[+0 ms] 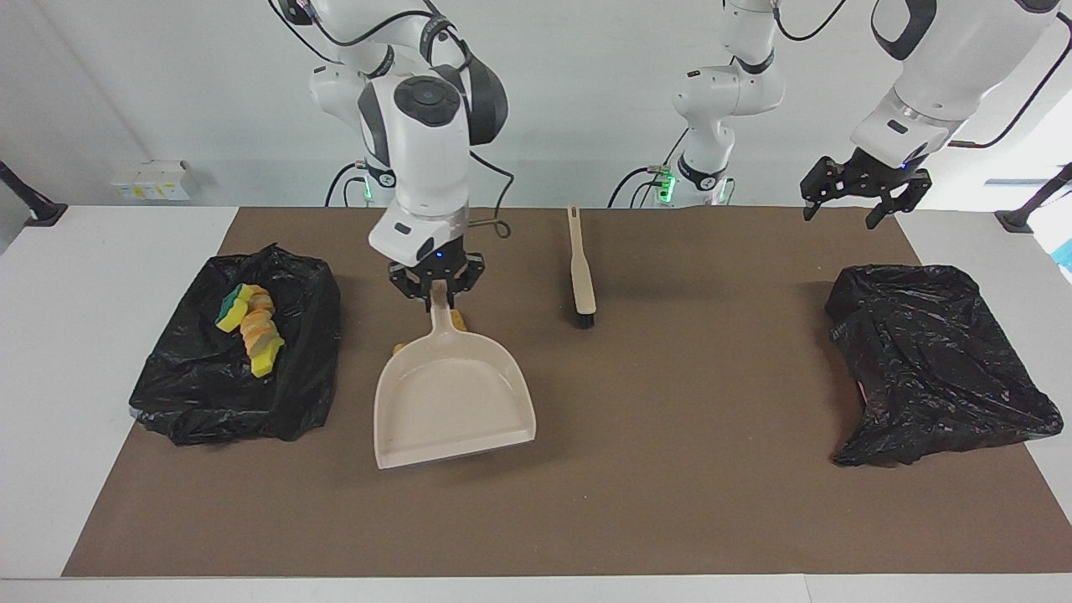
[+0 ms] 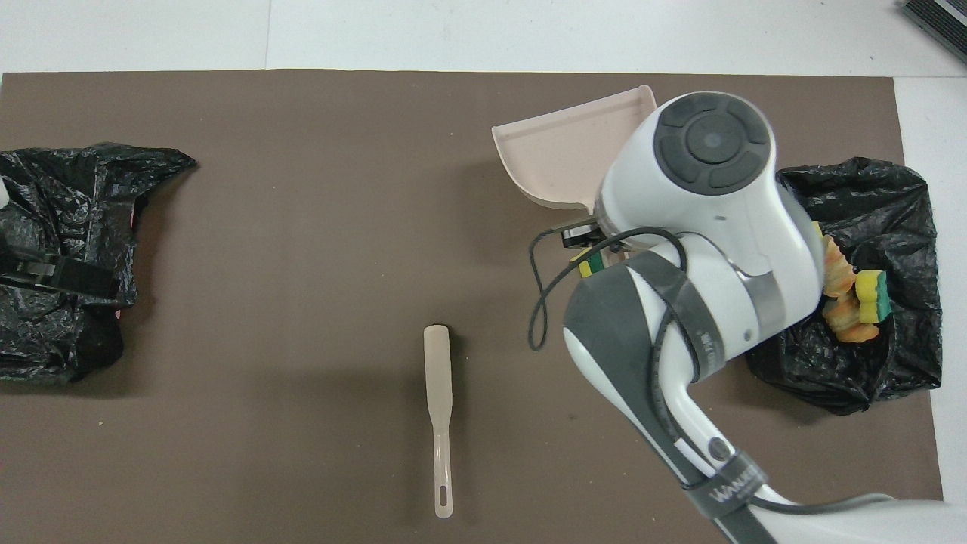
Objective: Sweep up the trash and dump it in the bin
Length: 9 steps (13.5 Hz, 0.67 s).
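Note:
The beige dustpan (image 1: 454,400) is bowl-up and the mat (image 1: 590,427) beyond the brush is clear, so my right gripper should go on there until the dustpan lies flat, before it lets go.
My right gripper (image 1: 435,289) is shut on the handle of the beige dustpan (image 1: 452,402), which hangs low over the mat with its mouth pointing away from the robots. Loose trash lies under the handle, mostly covered: a yellow chunk (image 1: 458,319), an orange-striped bit (image 1: 400,346) and a green-and-yellow piece (image 2: 593,261). Several sponge chunks (image 1: 251,328) rest in the black-bagged bin (image 1: 234,394) at the right arm's end of the table. In the overhead view the right arm covers the dustpan's handle. My left gripper (image 1: 854,197) hangs open and empty, waiting.
A beige brush (image 1: 580,268) lies on the brown mat near the middle, handle toward the robots. A second crumpled black bag (image 1: 930,360) sits at the left arm's end of the table, under my left gripper (image 2: 53,272) in the overhead view.

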### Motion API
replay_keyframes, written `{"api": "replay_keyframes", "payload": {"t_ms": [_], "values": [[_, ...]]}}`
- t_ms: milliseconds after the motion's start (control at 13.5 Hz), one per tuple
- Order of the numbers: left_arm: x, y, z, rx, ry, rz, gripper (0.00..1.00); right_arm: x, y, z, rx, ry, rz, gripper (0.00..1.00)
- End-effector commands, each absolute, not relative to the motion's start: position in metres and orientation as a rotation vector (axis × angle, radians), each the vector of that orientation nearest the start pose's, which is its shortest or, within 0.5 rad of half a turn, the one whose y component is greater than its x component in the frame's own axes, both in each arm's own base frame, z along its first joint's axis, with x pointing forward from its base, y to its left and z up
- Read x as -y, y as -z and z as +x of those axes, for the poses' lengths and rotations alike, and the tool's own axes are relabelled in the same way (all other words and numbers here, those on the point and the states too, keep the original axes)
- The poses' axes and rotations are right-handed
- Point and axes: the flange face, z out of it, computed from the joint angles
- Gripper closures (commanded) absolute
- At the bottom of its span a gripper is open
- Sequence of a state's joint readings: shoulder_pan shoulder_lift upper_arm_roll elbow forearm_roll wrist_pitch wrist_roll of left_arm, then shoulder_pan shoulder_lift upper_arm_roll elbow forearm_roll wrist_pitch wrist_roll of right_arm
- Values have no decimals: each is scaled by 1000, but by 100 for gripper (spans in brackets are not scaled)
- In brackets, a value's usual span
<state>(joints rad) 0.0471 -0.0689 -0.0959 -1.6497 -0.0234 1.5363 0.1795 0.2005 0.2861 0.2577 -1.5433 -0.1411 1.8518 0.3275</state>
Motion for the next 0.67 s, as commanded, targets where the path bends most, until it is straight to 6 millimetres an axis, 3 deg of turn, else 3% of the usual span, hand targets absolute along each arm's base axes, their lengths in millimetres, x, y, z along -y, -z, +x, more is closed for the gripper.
{"api": "replay_keyframes", "payload": {"t_ms": [0, 222, 592], "values": [[30, -622, 520, -372, -42, -3119, 0, -299, -480, 605, 132, 79, -3093, 100], [31, -622, 520, -374, -42, -3119, 0, -352, -459, 611, 39, 82, -3069, 100], [31, -620, 521, -374, -44, -3119, 0, -389, -418, 609, 30, 78, -3048, 100]]}}
